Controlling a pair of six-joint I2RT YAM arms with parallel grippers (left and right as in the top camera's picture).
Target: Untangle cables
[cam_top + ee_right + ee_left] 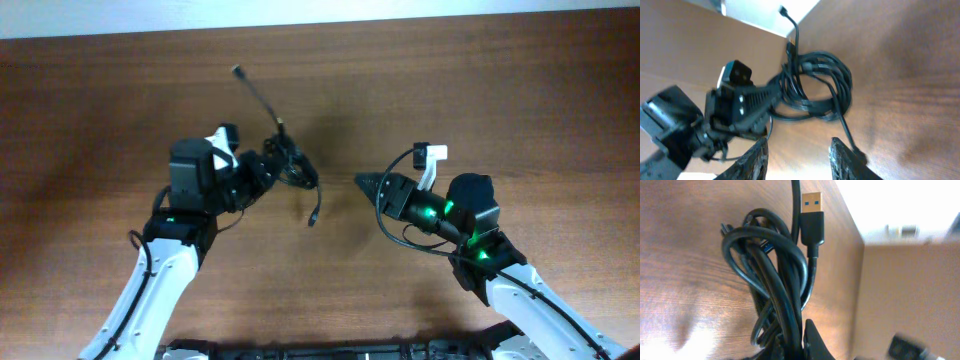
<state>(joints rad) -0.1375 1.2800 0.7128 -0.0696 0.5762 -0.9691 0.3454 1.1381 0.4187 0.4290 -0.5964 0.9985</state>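
The robot's left gripper alone is holding the knotted coil [286, 158] short of the open right gripper, so the robot should bring the coil over for the right gripper to grab its free side [307, 178].
The cables [287, 165] are thin black cords knotted into one small coil at the table's middle left. One loose end sticks up toward the far edge and another hangs down with a plug [313, 217]. My left gripper [262, 172] is shut on the coil. In the left wrist view the coil [771, 275] fills the frame, with a gold USB plug [811, 210] beside it and the jaws [792, 342] clamped on the strands. My right gripper [362, 182] is open and empty, just right of the coil. In the right wrist view its fingers [799, 155] stand apart below the coil [820, 85].
The wooden table [500, 90] runs to a pale wall at the far edge. The left arm's gripper body [740, 107] shows in the right wrist view, close to the coil. Thicker black wires loop on the right arm [400, 225].
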